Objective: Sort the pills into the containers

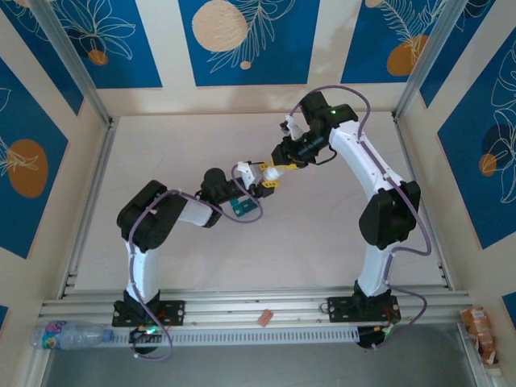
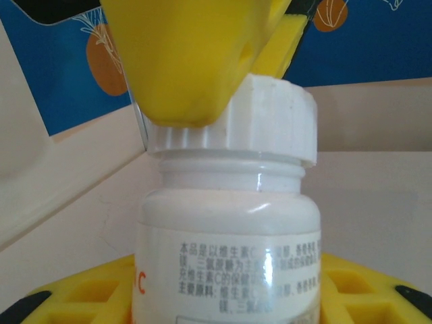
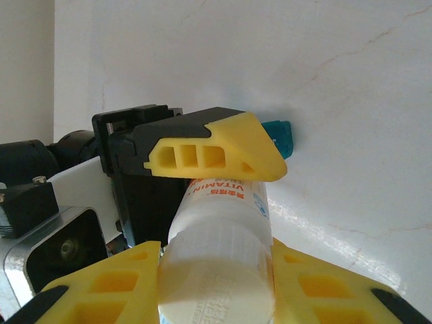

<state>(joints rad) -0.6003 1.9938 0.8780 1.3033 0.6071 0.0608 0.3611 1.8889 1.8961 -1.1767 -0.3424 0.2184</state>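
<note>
I keep turning the cap with my right gripper until this turn ends and then let it go, as my left gripper is holding the bottle's body (image 2: 229,266) clear of the cap (image 2: 278,123).
A small white bottle (image 1: 272,173) with orange lettering hangs above the table between both arms. My left gripper (image 2: 228,290) is shut on the bottle's body (image 2: 229,223), a yellow finger on each side. My right gripper (image 3: 216,283) is shut on its ribbed white cap (image 3: 216,270); one of its fingers (image 2: 182,61) covers the cap (image 2: 270,121) in the left wrist view. The teal-green container lies on the table just below the left gripper (image 1: 260,179); one corner of it (image 3: 280,137) peeks past the left finger (image 3: 223,152). No pills are in view.
The pale table (image 1: 322,234) is boxed in by walls and aluminium posts. On the near rail sit a plastic water bottle (image 1: 68,333), a small tan scrap (image 1: 264,318) and a snack packet (image 1: 481,330).
</note>
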